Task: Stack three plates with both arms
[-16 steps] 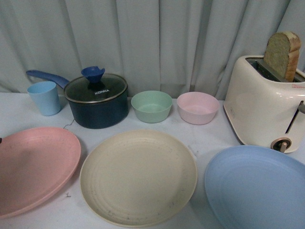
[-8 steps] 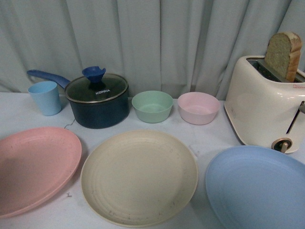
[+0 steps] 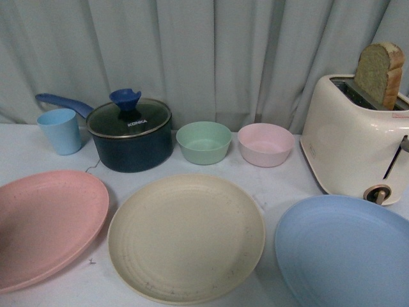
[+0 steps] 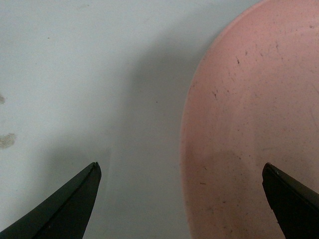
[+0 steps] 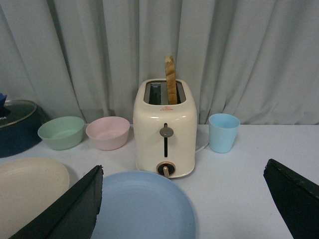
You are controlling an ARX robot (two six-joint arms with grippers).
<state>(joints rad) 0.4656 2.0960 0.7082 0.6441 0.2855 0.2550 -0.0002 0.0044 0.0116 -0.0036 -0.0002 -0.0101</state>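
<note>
The pink plate (image 3: 48, 225) should hide nearly all of the cream-beige plate (image 3: 186, 238) when I stack the pink plate, because the plates' round rims look about the same width.
Three plates lie side by side on the white table, none on top of another. The pink plate (image 3: 45, 224) is at the left, the cream-beige plate (image 3: 185, 236) in the middle, the light blue plate (image 3: 345, 252) at the right. Neither arm shows in the front view. My left gripper (image 4: 182, 172) is open, straddling the pink plate's (image 4: 254, 124) rim, one finger over the table, one over the plate. My right gripper (image 5: 183, 172) is open in front of the light blue plate (image 5: 142, 206), with the cream-beige plate (image 5: 27, 191) beside it.
Behind the plates stand a light blue cup (image 3: 61, 131), a dark lidded saucepan (image 3: 128, 134), a green bowl (image 3: 203, 142), a pink bowl (image 3: 265, 144) and a cream toaster (image 3: 354, 144) with bread in its slot. Another light blue cup (image 5: 223, 132) stands beside the toaster (image 5: 165, 134). A grey curtain closes the back.
A dark tip at the pink plate's left edge one second ago has left the front view. The plates have not moved.
</note>
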